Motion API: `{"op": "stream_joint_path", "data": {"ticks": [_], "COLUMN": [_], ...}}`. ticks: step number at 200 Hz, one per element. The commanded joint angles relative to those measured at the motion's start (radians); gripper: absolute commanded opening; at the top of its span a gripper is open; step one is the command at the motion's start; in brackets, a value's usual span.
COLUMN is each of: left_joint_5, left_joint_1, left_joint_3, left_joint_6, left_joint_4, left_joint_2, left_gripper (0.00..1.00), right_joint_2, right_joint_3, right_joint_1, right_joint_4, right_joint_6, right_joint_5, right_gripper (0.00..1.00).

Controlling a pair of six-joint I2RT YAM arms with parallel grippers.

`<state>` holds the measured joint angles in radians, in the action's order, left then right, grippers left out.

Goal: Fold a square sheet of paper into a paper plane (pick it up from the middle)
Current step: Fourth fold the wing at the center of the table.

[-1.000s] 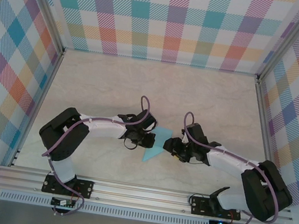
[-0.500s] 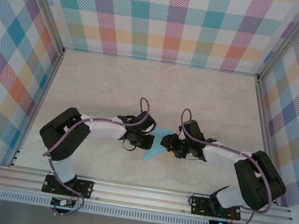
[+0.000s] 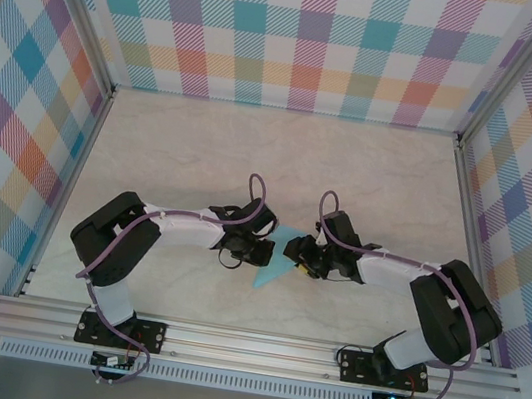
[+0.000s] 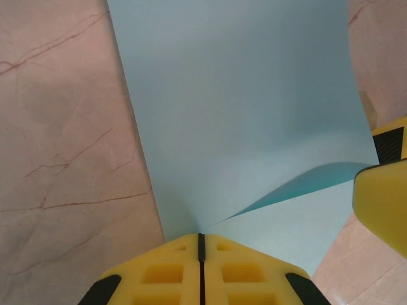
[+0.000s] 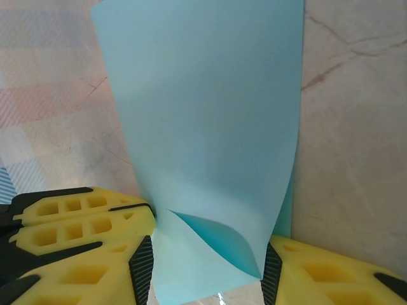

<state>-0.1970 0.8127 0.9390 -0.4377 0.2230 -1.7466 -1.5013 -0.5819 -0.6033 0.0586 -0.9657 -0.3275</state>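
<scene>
The paper's flap (image 4: 299, 183) puffs open between my grippers, so my right gripper should stay on the flap while my left gripper goes over to pinch the paper's pointed tip.
The light-blue sheet of paper (image 3: 270, 269) lies on the table between my two grippers, bent into a curl with one layer lapping over another. My left gripper (image 3: 259, 250) is shut on its edge; in the left wrist view the yellow fingers (image 4: 159, 273) meet on the paper (image 4: 241, 101) with no gap, the gripper (image 4: 201, 236) pinching it. My right gripper (image 3: 294, 255) faces it from the right. In the right wrist view the right gripper (image 5: 205, 273) is open, its ribbed pads (image 5: 142, 267) on either side of the curled paper (image 5: 203, 108).
The marble-patterned tabletop (image 3: 252, 157) stretches out behind the grippers, ringed by checked walls and an aluminium frame (image 3: 253, 344) at the near edge. The left gripper's yellow fingers (image 5: 63, 219) sit close beside my right gripper's left finger.
My right gripper has slid left up to the paper, and its jaws have narrowed around it. The left gripper holds the paper in the same place.
</scene>
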Motion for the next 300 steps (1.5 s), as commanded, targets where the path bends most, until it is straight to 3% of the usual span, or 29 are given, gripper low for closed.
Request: {"op": "stream_joint_path", "data": {"ticks": [1,61,165,199,258,278,300], "left_joint_5": [0.000,-0.004,0.003,-0.002,-0.001,0.005,0.034], "left_joint_1": [-0.013,-0.013,-0.012,-0.011,-0.002,0.012,0.032], "left_joint_3": [-0.020,-0.007,-0.047,-0.087,-0.139,-0.147,-0.152], "left_joint_6": [-0.009,-0.012,-0.022,-0.019,-0.037,-0.042,-0.044], "left_joint_4": [-0.013,0.001,0.028,0.033,0.025,0.019,0.024], "left_joint_2": [-0.017,0.024,0.158,0.223,0.284,0.294,0.297], "left_gripper": [0.08,0.09,0.17,0.20,0.23,0.24,0.25], "right_joint_2": [-0.005,-0.003,-0.082,-0.088,-0.084,-0.085,-0.085], "right_joint_3": [-0.028,-0.031,-0.106,-0.123,-0.140,-0.145,-0.150], "right_joint_1": [-0.007,-0.007,-0.019,-0.033,-0.047,-0.048,-0.048], "right_joint_4": [0.030,0.012,-0.081,-0.091,-0.121,-0.136,-0.158], "right_joint_6": [0.003,0.117,0.150,0.149,0.179,0.189,0.194], "right_joint_5": [-0.029,-0.094,-0.065,-0.064,-0.070,-0.066,-0.050], "right_gripper": [0.46,0.43,0.23,0.24,0.37,0.36,0.30]}}
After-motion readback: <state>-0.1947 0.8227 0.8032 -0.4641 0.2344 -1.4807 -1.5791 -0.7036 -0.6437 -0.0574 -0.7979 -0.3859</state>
